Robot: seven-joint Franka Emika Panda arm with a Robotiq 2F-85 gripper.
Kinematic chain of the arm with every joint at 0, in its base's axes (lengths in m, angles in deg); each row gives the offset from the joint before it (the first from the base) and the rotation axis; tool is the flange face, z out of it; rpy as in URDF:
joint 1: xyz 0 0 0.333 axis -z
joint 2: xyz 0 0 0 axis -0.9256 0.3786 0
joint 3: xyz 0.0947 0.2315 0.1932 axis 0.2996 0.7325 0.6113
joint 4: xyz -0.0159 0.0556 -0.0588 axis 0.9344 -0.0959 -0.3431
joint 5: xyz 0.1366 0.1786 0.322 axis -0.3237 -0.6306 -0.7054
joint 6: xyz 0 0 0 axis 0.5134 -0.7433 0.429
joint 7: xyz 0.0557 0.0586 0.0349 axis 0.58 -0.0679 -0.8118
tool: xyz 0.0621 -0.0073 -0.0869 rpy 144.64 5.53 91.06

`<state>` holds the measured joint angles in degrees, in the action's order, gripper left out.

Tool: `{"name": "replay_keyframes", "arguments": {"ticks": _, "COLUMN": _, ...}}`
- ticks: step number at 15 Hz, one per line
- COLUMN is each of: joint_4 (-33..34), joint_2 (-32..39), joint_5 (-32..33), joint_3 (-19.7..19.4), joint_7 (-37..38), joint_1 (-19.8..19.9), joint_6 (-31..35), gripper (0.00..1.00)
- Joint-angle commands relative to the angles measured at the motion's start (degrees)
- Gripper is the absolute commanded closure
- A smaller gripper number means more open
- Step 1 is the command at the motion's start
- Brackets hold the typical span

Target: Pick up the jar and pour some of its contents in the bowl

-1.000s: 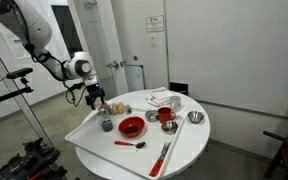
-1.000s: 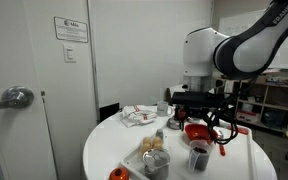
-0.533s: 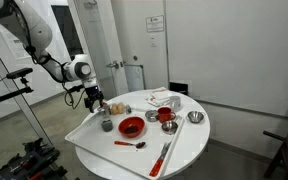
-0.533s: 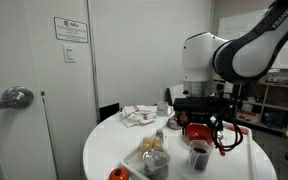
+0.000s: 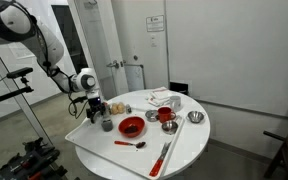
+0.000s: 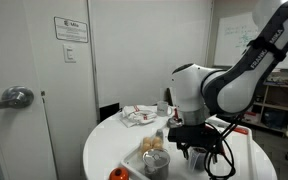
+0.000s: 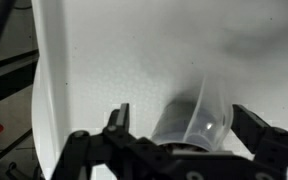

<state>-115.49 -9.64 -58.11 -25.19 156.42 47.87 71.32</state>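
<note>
My gripper has one finger close to the jar and a gap at the other (image 7: 143, 119), so it should stay open and move to the middle of the jar (image 7: 191, 122) before it closes and lifts.
The jar (image 7: 202, 112) is a clear plastic cup with dark contents, standing on the white table. In the wrist view it sits between the two fingers of my gripper (image 7: 181, 128), which is open around it with a gap on the left side. In an exterior view the gripper (image 5: 98, 109) is low over the table's near-left part, by the jar (image 5: 106, 123). The red bowl (image 5: 131, 126) stands just right of it. In the exterior view from the opposite side my gripper (image 6: 195, 153) and arm hide most of the jar.
A red mug (image 5: 166, 116), two metal bowls (image 5: 194, 117), a red spoon (image 5: 130, 144), a long red utensil (image 5: 164, 155) and a crumpled cloth (image 5: 164, 98) lie on the table (image 5: 184, 145). A container of eggs (image 6: 154, 155) stands near the gripper.
The arm has come down and forward. The gripper dropped from above the table to the jar's level and now straddles the jar.
</note>
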Motion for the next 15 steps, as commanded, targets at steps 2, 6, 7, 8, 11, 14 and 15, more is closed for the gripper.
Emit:
{"name": "replay_keyframes", "arguments": {"ticks": 2, "joint_4": 5.0, "joint_2": 3.8, "joint_5": -1.8, "joint_3": -1.3, "joint_7": 1.4, "joint_1": -0.7, "joint_6": -1.4, "gripper": 0.1}}
{"name": "replay_keyframes", "arguments": {"ticks": 6, "joint_4": 6.2, "joint_2": 4.4, "joint_5": -2.3, "joint_3": -1.6, "joint_7": 1.0, "joint_1": -0.8, "joint_6": -1.4, "gripper": 0.48}}
{"name": "replay_keyframes", "arguments": {"ticks": 7, "joint_4": 6.4, "joint_2": 4.4, "joint_5": -2.5, "joint_3": -1.5, "joint_7": 0.7, "joint_1": -0.7, "joint_6": -1.5, "gripper": 0.56}}
{"name": "replay_keyframes", "arguments": {"ticks": 8, "joint_4": 6.3, "joint_2": 4.2, "joint_5": -2.5, "joint_3": -1.3, "joint_7": 0.3, "joint_1": -0.6, "joint_6": -1.7, "gripper": 0.15}}
{"name": "replay_keyframes", "arguments": {"ticks": 11, "joint_4": 4.3, "joint_2": 2.5, "joint_5": -2.3, "joint_3": -1.2, "joint_7": 0.0, "joint_1": -0.6, "joint_6": -0.4, "gripper": 0.13}}
{"name": "replay_keyframes", "arguments": {"ticks": 14, "joint_4": 2.4, "joint_2": 1.1, "joint_5": -2.0, "joint_3": -1.1, "joint_7": -0.1, "joint_1": -0.9, "joint_6": 1.1, "gripper": 0.0}}
{"name": "replay_keyframes", "arguments": {"ticks": 15, "joint_4": 2.1, "joint_2": 0.8, "joint_5": -2.0, "joint_3": -1.1, "joint_7": -0.1, "joint_1": -1.0, "joint_6": 1.4, "gripper": 0.0}}
